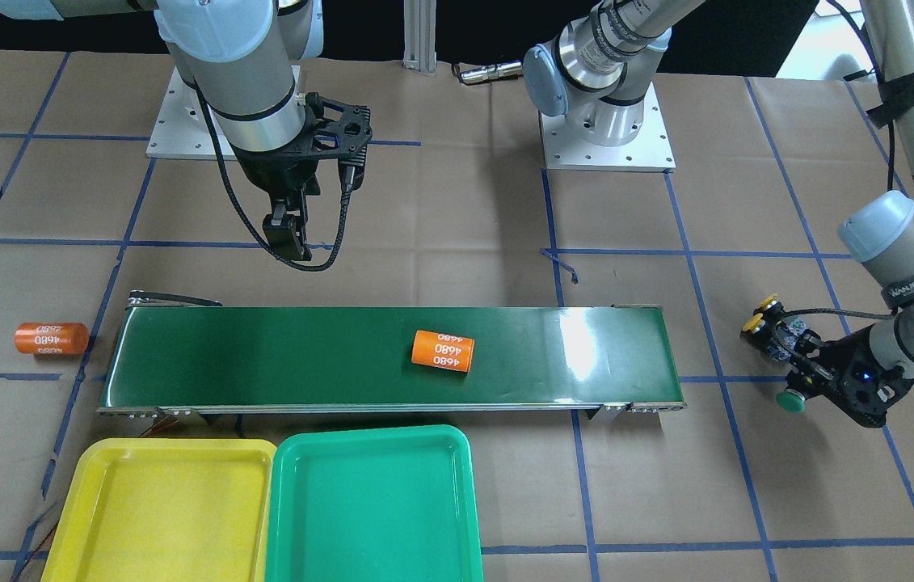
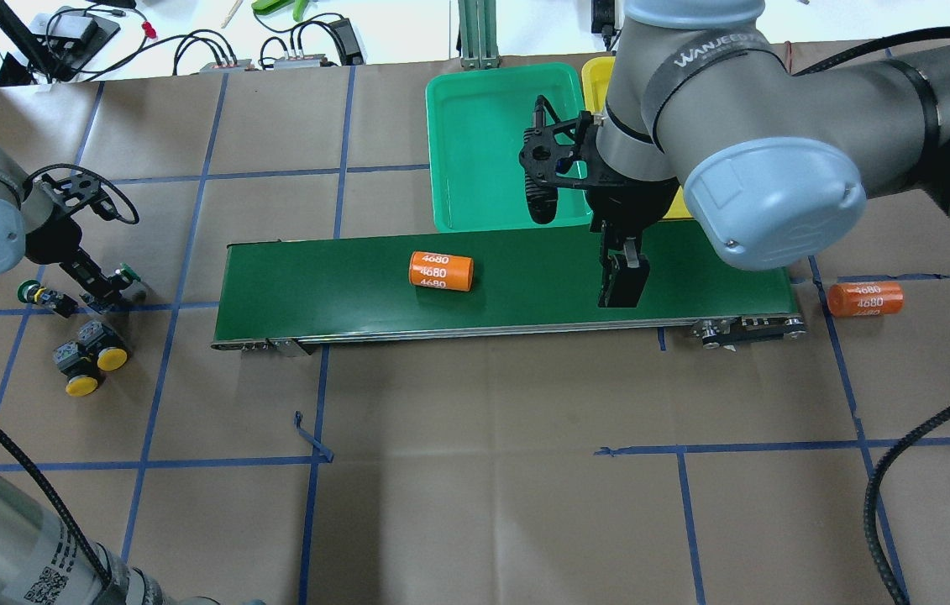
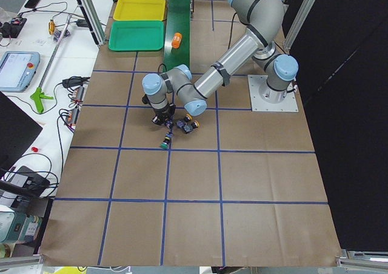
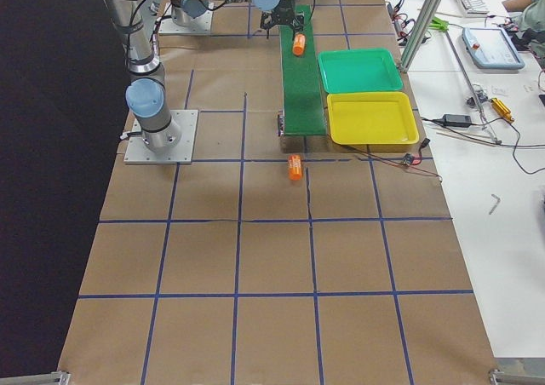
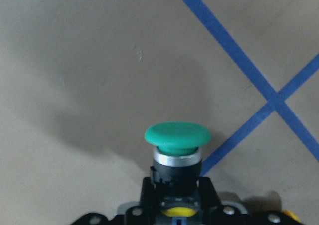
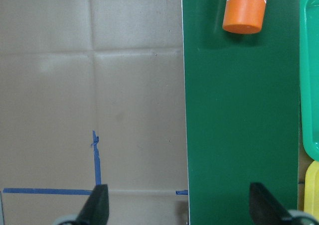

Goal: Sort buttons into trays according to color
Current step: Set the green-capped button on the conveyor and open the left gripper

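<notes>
The conveyor belt's end nearest my left gripper is clear for the green button, so I go on carrying the button until it hangs low there, and then let go.
My left gripper is shut on a green button at the table's left end, just above the paper. The left wrist view shows that button's green cap pointing away from the camera. Two yellow buttons lie close together beside it, and a second green button lies on the paper nearby. My right gripper is open and empty over the near edge of the conveyor belt. The yellow tray and the green tray stand side by side beyond the belt, both empty.
An orange cylinder marked 4680 lies on the belt. A second one lies on the paper past the belt's right end. Blue tape lines cross the brown paper. In the overhead view my right arm hides most of the yellow tray.
</notes>
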